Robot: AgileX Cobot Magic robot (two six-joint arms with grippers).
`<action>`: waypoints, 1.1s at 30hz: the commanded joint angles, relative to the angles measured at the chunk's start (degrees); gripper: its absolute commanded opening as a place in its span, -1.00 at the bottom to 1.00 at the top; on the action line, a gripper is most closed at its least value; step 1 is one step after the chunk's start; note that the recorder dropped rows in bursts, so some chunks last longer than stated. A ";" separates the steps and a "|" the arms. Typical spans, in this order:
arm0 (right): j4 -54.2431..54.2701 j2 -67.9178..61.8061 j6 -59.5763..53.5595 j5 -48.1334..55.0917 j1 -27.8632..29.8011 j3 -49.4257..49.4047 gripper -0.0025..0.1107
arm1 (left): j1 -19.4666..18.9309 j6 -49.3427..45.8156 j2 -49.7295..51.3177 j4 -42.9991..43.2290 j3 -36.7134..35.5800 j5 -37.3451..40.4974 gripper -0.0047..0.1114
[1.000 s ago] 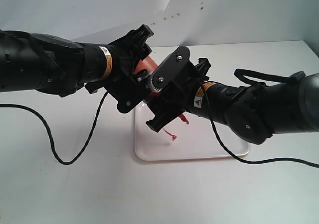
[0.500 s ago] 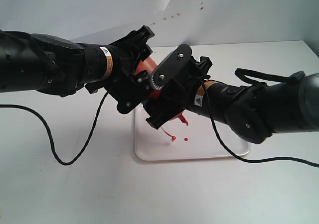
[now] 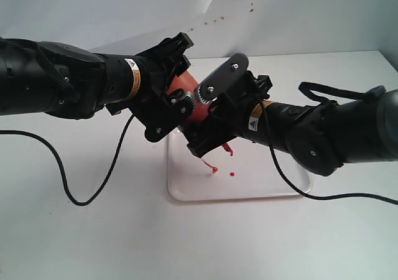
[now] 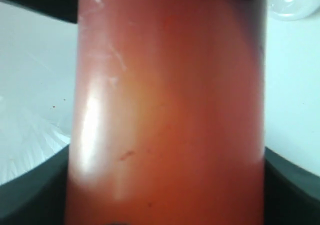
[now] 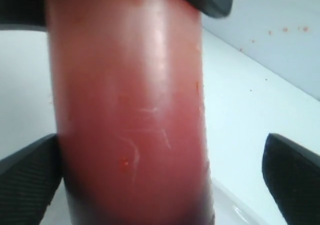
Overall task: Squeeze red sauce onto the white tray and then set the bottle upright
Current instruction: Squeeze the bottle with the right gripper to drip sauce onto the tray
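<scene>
The bottle rests off-center against a finger of my right gripper, so that gripper should move back and center itself on the lower bottle (image 3: 199, 111) before it squeezes.
The bottle (image 3: 184, 81), red-orange and tilted nozzle-down over the white tray (image 3: 267, 183), is held by my left gripper (image 3: 174, 87), which is shut on its upper body. It fills the left wrist view as the bottle (image 4: 170, 105) between that left gripper's (image 4: 165, 195) dark fingers. My right gripper (image 3: 208, 109) surrounds the lower bottle (image 5: 130, 110). One finger (image 5: 30, 177) of the right gripper (image 5: 162, 177) touches it and the other finger (image 5: 295, 175) stands well clear. One small blob of red sauce (image 3: 214, 168) lies on the tray, with the bottle's cap hanging on a thin strap to the left of it.
A black cable (image 3: 74, 193) loops over the white table at the left; another cable (image 3: 323, 199) runs along the tray's near right corner. The white backdrop (image 3: 249, 6) behind carries small reddish specks. The tray's rim (image 5: 235, 207) shows past the bottle in the right wrist view.
A first red drop landed on the tray near the bottle's hanging cap. My right gripper has since opened and shifted slightly to the right. The left arm has held still.
</scene>
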State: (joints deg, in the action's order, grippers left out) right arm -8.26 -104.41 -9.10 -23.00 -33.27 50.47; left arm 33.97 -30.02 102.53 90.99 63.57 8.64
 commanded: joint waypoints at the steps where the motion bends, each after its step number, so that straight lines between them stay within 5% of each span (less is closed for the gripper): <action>1: -13.29 0.17 14.96 2.02 2.56 0.32 0.78 | 0.27 1.44 -1.22 -0.29 0.77 -0.76 -0.92; 7: -43.16 0.17 42.47 -8.43 6.06 0.32 0.78 | 0.27 1.44 -1.22 -0.29 0.77 -0.76 -0.92; 13: -43.79 0.06 39.96 -10.22 6.80 0.32 0.75 | 0.27 1.44 -1.22 -0.29 0.77 -0.87 -0.92; 18: -39.00 0.06 35.18 -8.89 6.33 0.32 -0.14 | 0.27 1.44 -1.22 -0.29 0.77 -1.10 -0.92; 21: -37.55 0.06 34.98 -8.89 6.33 0.32 -0.96 | 0.27 1.44 -1.22 -0.29 0.77 -1.10 -0.92; 33: -37.42 0.06 33.21 -9.35 6.33 0.32 -0.88 | 0.27 1.44 -1.22 -0.29 0.77 -1.10 -0.92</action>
State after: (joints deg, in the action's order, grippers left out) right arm -46.66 -104.41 25.41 -30.42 -26.69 50.47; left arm 33.97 -29.88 102.53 91.46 63.57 8.02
